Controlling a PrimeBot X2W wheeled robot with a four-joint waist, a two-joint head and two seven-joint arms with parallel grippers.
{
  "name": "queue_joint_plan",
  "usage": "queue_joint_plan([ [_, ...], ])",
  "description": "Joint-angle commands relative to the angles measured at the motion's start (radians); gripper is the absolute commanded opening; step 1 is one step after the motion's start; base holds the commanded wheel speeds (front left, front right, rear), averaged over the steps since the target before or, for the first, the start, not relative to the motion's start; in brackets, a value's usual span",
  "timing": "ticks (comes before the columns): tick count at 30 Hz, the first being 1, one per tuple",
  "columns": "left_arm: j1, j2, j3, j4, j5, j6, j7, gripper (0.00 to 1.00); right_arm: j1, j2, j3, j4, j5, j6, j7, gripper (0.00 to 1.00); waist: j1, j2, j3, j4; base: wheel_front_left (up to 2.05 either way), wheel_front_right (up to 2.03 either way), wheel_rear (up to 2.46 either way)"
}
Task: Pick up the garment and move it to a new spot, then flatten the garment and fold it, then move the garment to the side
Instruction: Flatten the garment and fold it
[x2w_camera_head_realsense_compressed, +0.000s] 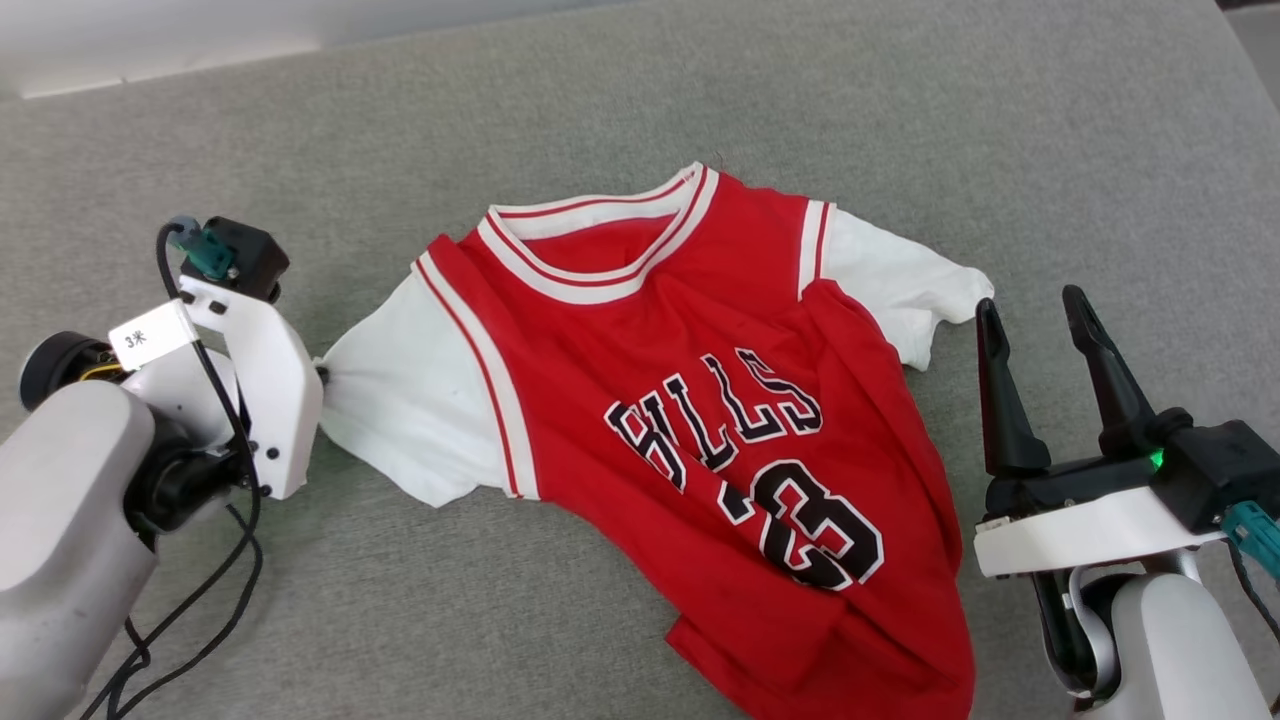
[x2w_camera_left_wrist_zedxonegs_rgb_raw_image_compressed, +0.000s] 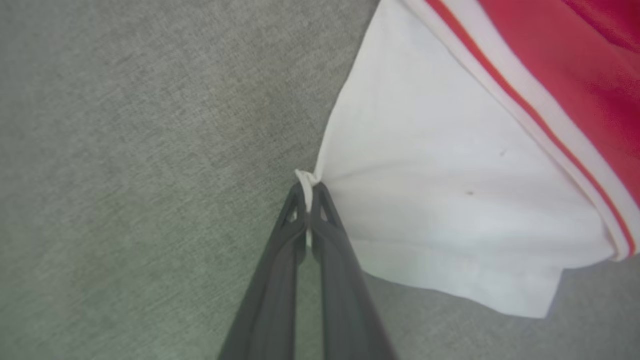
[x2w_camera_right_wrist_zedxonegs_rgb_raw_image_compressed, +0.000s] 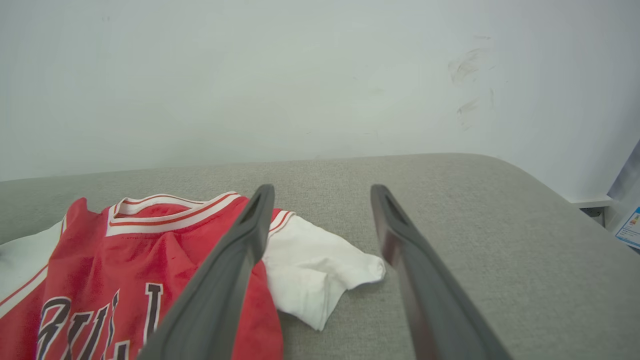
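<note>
Loose folds hide part of the black lettering. The red jersey will hang open and show all of the lettering when I lift both sleeves.
The garment, a red jersey with white sleeves, black lettering and a number, lies rumpled on the grey cushion. My left gripper is shut on the outer edge of its white sleeve, with a small tuft of cloth pinched between the tips. In the head view the left gripper meets that sleeve at its left tip. My right gripper stands open beside the other white sleeve, fingers apart and holding nothing. The right wrist view has that sleeve lying between and ahead of the right gripper.
The grey cushion spreads wide around the jersey. A white wall rises behind it. The cushion's rounded edge falls away at the right, with a small shelf and a paper beyond. A black cable hangs from my left arm.
</note>
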Motion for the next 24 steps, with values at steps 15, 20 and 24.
queue_joint_plan([
  [15,0.104,0.074,0.134,-0.233,0.034,0.106,-0.283,0.00,-0.026,-0.119,0.008,0.026,-0.018,-0.001,0.208,1.00,-0.0001,0.0000,-0.110,0.094,0.00,0.00,0.00],
  [20,0.159,0.115,0.151,-0.409,0.043,0.144,-0.298,0.00,-0.092,-0.225,-0.010,0.010,0.074,-0.001,0.533,1.00,-0.0001,0.0000,-0.100,0.127,0.00,0.00,0.00],
  [24,0.188,0.131,0.161,-0.546,0.043,0.174,-0.298,0.00,-0.164,-0.293,-0.013,0.017,0.141,-0.001,0.806,1.00,-0.0001,0.0000,-0.072,0.157,0.00,0.00,0.00],
])
